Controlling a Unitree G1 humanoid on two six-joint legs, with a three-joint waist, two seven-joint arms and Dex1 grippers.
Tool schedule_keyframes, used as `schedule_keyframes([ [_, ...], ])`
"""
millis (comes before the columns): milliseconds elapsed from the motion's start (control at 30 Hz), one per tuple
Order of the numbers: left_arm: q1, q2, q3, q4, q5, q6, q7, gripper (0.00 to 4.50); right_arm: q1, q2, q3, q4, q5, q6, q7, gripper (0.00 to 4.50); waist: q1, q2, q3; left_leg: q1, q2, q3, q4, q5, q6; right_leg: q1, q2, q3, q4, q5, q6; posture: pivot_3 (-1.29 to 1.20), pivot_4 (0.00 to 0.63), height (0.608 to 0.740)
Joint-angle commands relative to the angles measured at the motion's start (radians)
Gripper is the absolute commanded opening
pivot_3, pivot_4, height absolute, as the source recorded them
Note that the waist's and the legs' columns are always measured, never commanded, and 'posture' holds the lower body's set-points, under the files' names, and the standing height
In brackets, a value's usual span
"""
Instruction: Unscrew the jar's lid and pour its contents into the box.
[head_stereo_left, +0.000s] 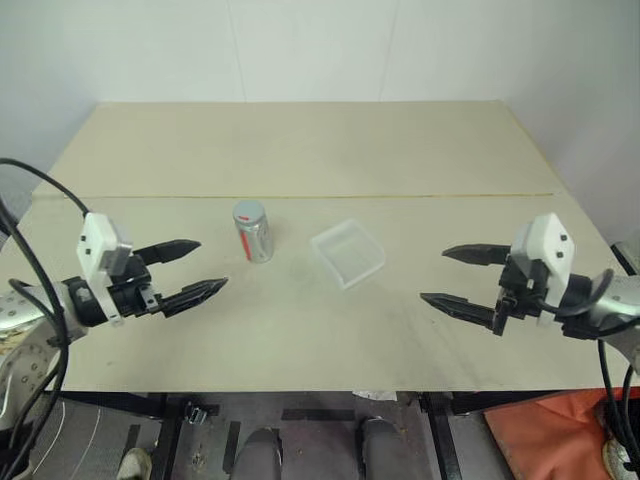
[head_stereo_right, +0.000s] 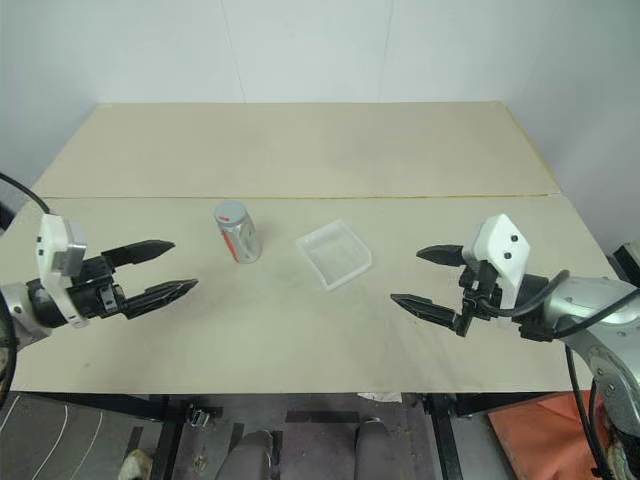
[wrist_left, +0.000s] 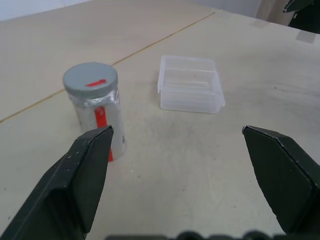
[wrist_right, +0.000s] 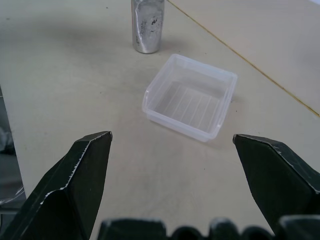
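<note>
I expect the grey lid to stay in place through repeated partial turns when I twist it, because the grey lid's deep rim (wrist_left: 93, 92) wraps around the jar's neck.
A small silvery jar (head_stereo_left: 255, 236) stands upright on the pale table, its grey lid (head_stereo_left: 248, 212) with a red mark sitting on top. Its contents are hidden inside. Just to its right lies the clear plastic box (head_stereo_left: 348, 252), empty. My left gripper (head_stereo_left: 198, 268) hovers open to the left of the jar, apart from it, fingers pointing toward it. On the far side, my right gripper (head_stereo_left: 450, 276) hangs open to the right of the box, nothing between its fingers. The left wrist view has the jar (wrist_left: 97, 110) and box (wrist_left: 190, 90) ahead; the right wrist view has the box (wrist_right: 190, 102) close in front.
The table's (head_stereo_left: 300, 150) far half lies beyond a thin seam line running across it. Its front edge is close below both grippers. An orange cloth (head_stereo_left: 545, 435) lies on the floor at the lower right.
</note>
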Motion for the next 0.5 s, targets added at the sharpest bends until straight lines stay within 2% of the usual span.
schedule_keyframes([
  [33, -0.011, 0.008, 0.027, -0.038, -0.022, 0.005, 0.025, 4.49, -0.022, -0.002, 0.004, -0.015, -0.008, -0.010, -0.005, 4.50, 0.004, 0.000, 0.000, 0.000, 0.000, 0.000, 0.000, 0.000, 0.000, 0.000, 0.000, 0.000, 0.000, 0.000, 0.000, 0.00, 0.150, 0.740],
  [267, 0.017, -0.042, 0.016, -0.074, -0.031, -0.002, 0.085, 4.49, -0.056, -0.005, 0.005, -0.009, 0.008, -0.012, 0.019, 4.50, 0.001, 0.000, 0.000, 0.000, 0.000, 0.000, 0.000, 0.000, 0.000, 0.000, 0.000, 0.000, 0.000, 0.000, 0.000, 0.00, 0.150, 0.740],
  [500, -0.018, -0.151, -0.064, -0.054, 0.063, -0.050, 0.226, 4.49, -0.071, -0.010, -0.024, -0.022, 0.021, -0.020, 0.037, 4.50, 0.002, 0.000, 0.000, 0.000, 0.000, 0.000, 0.000, 0.000, 0.000, 0.000, 0.000, 0.000, 0.000, 0.000, 0.000, 0.00, 0.150, 0.740],
])
